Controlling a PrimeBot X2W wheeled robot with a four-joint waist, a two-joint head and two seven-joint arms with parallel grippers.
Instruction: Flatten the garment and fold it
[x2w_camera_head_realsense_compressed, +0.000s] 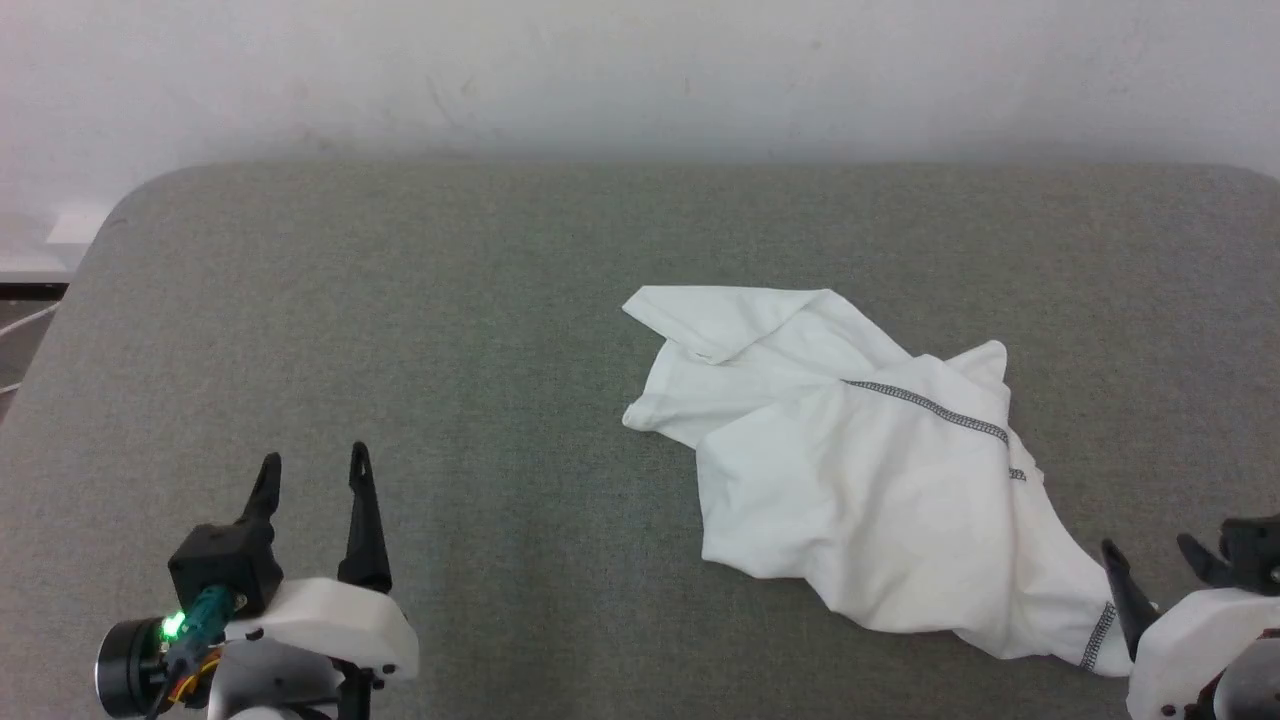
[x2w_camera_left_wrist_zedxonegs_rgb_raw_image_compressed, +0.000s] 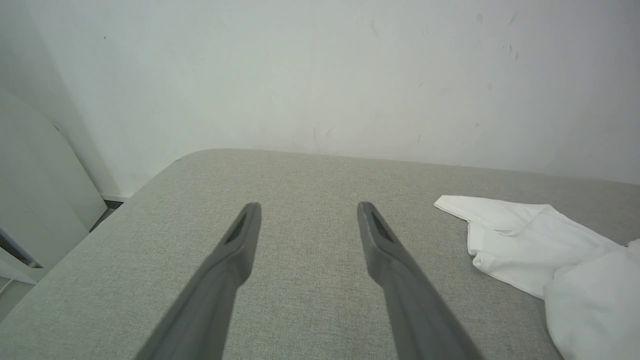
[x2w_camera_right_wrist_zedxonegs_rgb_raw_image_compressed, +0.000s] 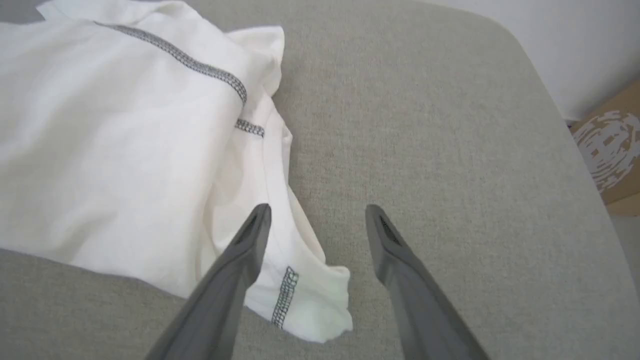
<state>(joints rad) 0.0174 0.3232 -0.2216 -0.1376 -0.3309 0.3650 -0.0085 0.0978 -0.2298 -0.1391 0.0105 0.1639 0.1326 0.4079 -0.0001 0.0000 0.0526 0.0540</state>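
Observation:
The far flap (x2w_camera_head_realsense_compressed: 727, 317) will stay folded when the robot pulls the garment's near bulk, since slack folds (x2w_camera_head_realsense_compressed: 774, 404) lie between the two.
The garment (x2w_camera_head_realsense_compressed: 860, 460) is a white T-shirt lying crumpled on the right half of the grey padded table (x2w_camera_head_realsense_compressed: 400, 330), with a dark zigzag seam running across its top fold. My left gripper (x2w_camera_head_realsense_compressed: 314, 465) stands open at the near left, well apart from the cloth. In the left wrist view, my left gripper (x2w_camera_left_wrist_zedxonegs_rgb_raw_image_compressed: 308, 207) has bare table between its fingers and the garment (x2w_camera_left_wrist_zedxonegs_rgb_raw_image_compressed: 540, 250) off to the right. My right gripper (x2w_camera_head_realsense_compressed: 1148, 550) is open beside the shirt's near right corner. In the right wrist view, my right gripper (x2w_camera_right_wrist_zedxonegs_rgb_raw_image_compressed: 319, 209) hovers over the garment's (x2w_camera_right_wrist_zedxonegs_rgb_raw_image_compressed: 125, 150) stitched corner, holding nothing.
A white wall (x2w_camera_head_realsense_compressed: 640, 80) runs along the table's far edge. The table's rounded corners are at the far left and far right. A cardboard box (x2w_camera_right_wrist_zedxonegs_rgb_raw_image_compressed: 610, 150) stands beyond the right edge. A pale panel (x2w_camera_left_wrist_zedxonegs_rgb_raw_image_compressed: 40, 190) leans off the left edge.

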